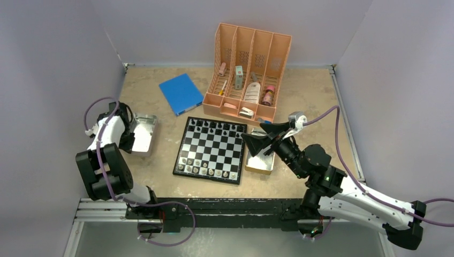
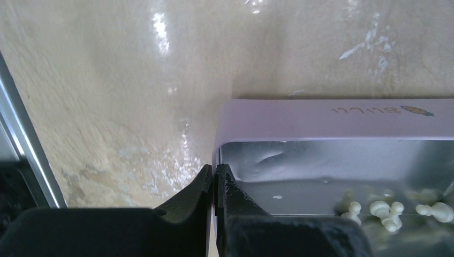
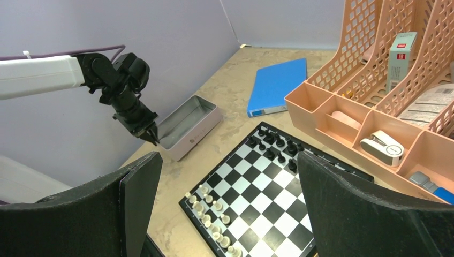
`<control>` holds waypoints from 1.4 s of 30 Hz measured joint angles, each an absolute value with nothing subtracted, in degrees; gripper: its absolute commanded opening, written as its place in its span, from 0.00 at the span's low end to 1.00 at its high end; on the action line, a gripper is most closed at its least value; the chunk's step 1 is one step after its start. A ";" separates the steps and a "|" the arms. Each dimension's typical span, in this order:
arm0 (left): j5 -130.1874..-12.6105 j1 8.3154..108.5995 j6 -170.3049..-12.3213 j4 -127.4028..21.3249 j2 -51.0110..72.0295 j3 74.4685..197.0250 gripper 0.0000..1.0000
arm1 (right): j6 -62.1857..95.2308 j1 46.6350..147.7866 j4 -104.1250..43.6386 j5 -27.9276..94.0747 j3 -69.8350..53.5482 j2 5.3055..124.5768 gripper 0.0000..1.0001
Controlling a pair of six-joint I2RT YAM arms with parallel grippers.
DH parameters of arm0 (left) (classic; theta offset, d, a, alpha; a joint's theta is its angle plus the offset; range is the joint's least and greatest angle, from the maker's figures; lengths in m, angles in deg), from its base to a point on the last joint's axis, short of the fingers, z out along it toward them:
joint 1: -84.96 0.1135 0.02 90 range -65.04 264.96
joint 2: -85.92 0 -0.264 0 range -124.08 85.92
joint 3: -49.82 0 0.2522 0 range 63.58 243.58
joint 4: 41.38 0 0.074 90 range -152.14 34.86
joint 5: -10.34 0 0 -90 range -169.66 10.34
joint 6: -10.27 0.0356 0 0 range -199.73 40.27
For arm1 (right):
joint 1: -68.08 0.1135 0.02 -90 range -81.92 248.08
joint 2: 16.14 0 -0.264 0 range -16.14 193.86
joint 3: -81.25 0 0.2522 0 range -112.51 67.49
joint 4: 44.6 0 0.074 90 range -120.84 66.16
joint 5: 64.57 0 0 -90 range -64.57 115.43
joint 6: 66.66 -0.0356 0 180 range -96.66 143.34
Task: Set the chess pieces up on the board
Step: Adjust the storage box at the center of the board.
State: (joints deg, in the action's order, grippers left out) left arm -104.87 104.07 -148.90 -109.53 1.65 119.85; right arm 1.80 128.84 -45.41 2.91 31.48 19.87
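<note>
My left gripper is turning the metal tray with fingers around its thin side [image 2: 216, 153], and the space [image 1: 168, 138] beside it is open. My left gripper should go on turning the tray until it slants toward the board.
The board [image 1: 214, 151] lies at the table's middle. Black chess pieces [image 1: 217, 127] line its far rows and pale ones [image 1: 206, 168] its near rows, which the right wrist view shows as black pieces [image 3: 273, 144] and pale pieces [image 3: 211, 214]. More pale pieces [image 2: 385, 211] lie loose in a shiny metal tray [image 2: 332, 120] left of the board. My left gripper [image 2: 215, 168] is shut on that tray's thin side wall near a corner. My right gripper [image 3: 229, 158] hangs open above the board's right edge, holding nothing.
A peach organizer [image 1: 249, 69] with bottles and small items stands behind the board. A flat blue book [image 1: 181, 93] lies at the back left. A second small tray [image 1: 260, 163] sits against the board's right side, under my right gripper. Walls enclose the table.
</note>
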 measured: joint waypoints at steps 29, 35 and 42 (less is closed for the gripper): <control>-101.48 105.47 -106.21 -88.44 -4.67 120.68 0.00 | 2.63 128.84 -46.91 8.24 34.04 14.54 0.99; -101.05 105.47 -99.98 -87.06 -6.75 121.42 0.00 | 2.56 128.84 -46.87 9.97 34.21 12.50 0.99; -100.50 105.47 -94.24 -88.31 -12.10 127.67 0.02 | 2.61 128.84 -47.48 9.99 34.26 11.08 0.99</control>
State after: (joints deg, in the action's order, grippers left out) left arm -100.50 105.47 -94.24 -88.31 -12.10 127.67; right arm 2.61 128.84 -47.48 9.99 34.26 11.08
